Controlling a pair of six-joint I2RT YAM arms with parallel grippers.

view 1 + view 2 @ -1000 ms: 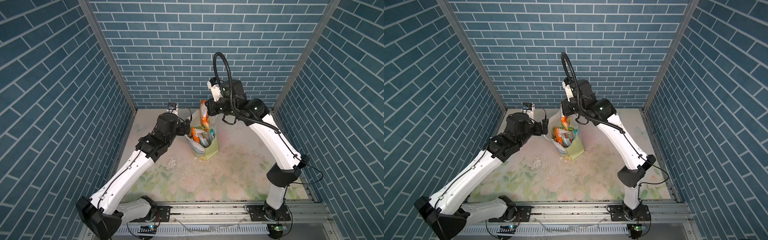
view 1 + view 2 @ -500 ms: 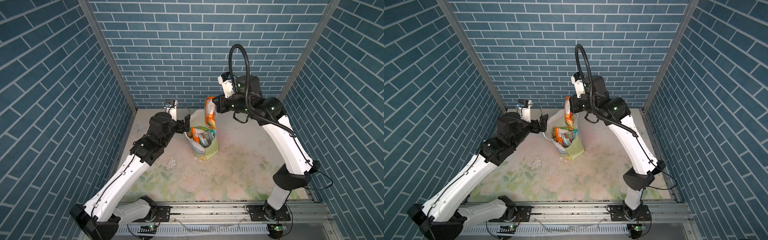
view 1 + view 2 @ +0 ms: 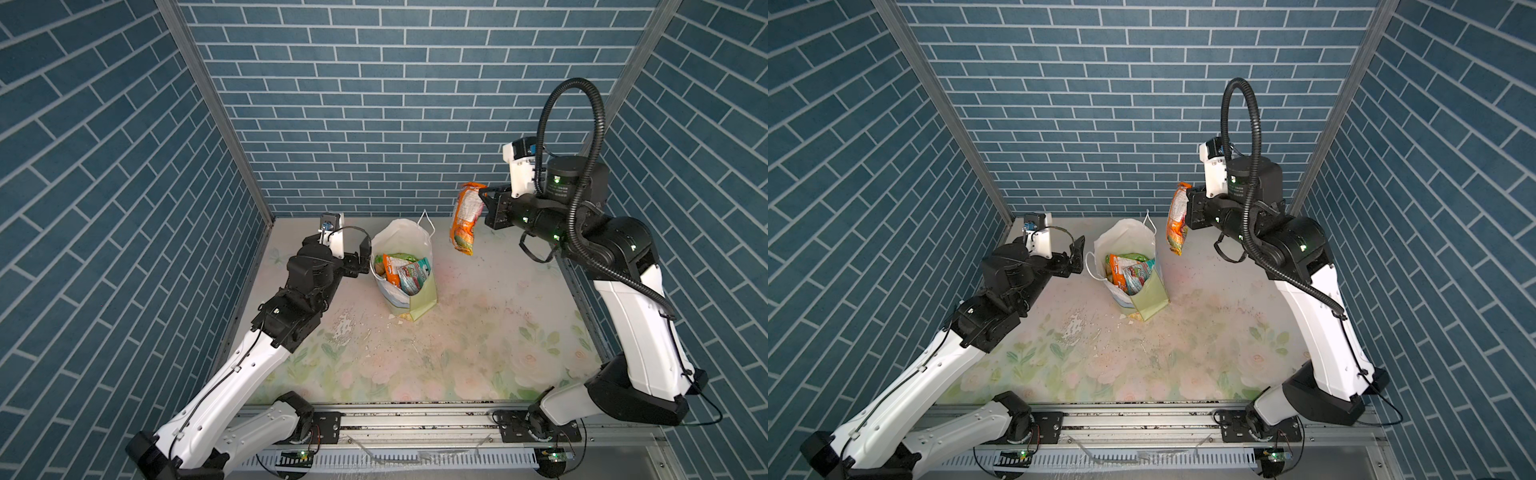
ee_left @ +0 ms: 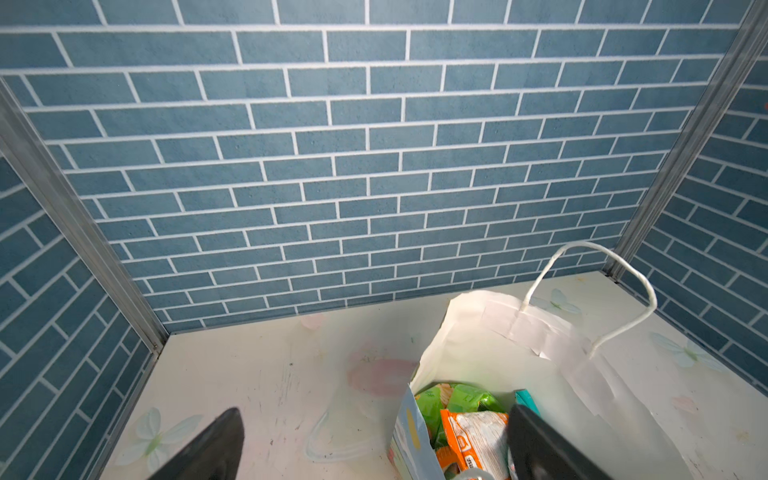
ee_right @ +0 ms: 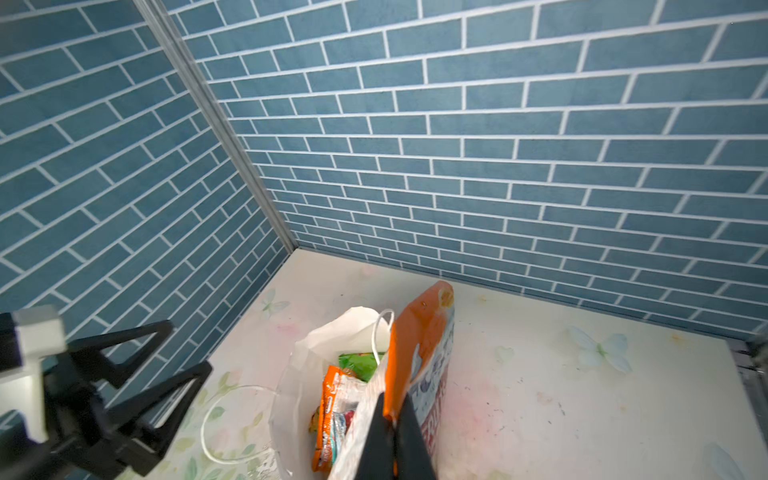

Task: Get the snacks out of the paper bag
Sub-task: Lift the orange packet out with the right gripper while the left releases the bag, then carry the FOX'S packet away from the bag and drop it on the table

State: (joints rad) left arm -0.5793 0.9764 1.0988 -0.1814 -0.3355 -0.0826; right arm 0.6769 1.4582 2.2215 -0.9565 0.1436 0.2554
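Note:
My left gripper is open beside the unheld, standing side of the paper bag, which still has snacks inside, so it should move down and clamp the bag's rim.
The paper bag stands upright mid-table, white inside, mouth open. Several snacks lie inside: orange, green and teal packets. My right gripper is shut on the top edge of an orange snack packet, which hangs in the air right of the bag and above the table. My left gripper is open at the bag's left wall, one finger outside, the other over the mouth.
A floral mat covers the table, with white scuffs and crumbs in front of the bag. Blue brick walls close in three sides. One cord handle lies beside the bag, one stands up. A metal rail runs along the front.
My right gripper has carried the orange packet up out of the bag and off to the right. My left arm has drawn slightly left, staying open by the bag.

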